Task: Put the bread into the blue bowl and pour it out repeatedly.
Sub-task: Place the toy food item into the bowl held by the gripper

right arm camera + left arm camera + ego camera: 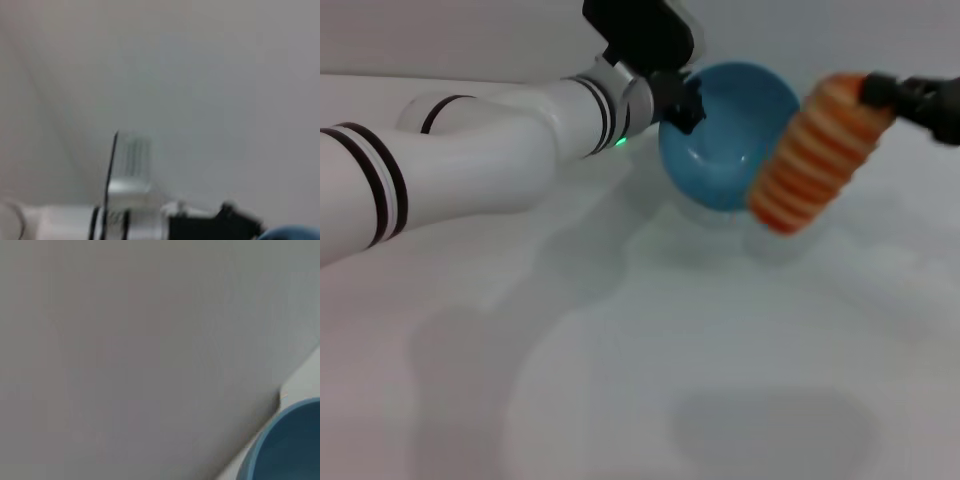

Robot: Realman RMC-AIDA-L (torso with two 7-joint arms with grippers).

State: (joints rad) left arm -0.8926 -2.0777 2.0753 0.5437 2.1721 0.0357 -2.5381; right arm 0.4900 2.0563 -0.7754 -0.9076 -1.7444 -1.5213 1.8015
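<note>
The bread's lower end (782, 212) is hanging outside the blue bowl's rim, so the robot's left gripper should move the bowl under the bread (817, 160) before the right gripper opens.
In the head view the blue bowl (725, 135) is lifted off the table and tilted, its opening facing me. My left gripper (682, 104) is shut on its left rim. The bread (817, 152), orange-brown with pale stripes, hangs slanted just right of the bowl, in front of its right rim. My right gripper (872, 92) is shut on the bread's upper end. The left wrist view shows only an arc of the blue bowl (287, 445). A sliver of the blue bowl (295, 233) also shows in the right wrist view, beside my left gripper (227, 225).
The white table (640, 380) spreads below both arms, with soft shadows under the bowl and bread. My left arm (470, 150) reaches across from the left edge. A pale wall (125, 340) fills the left wrist view.
</note>
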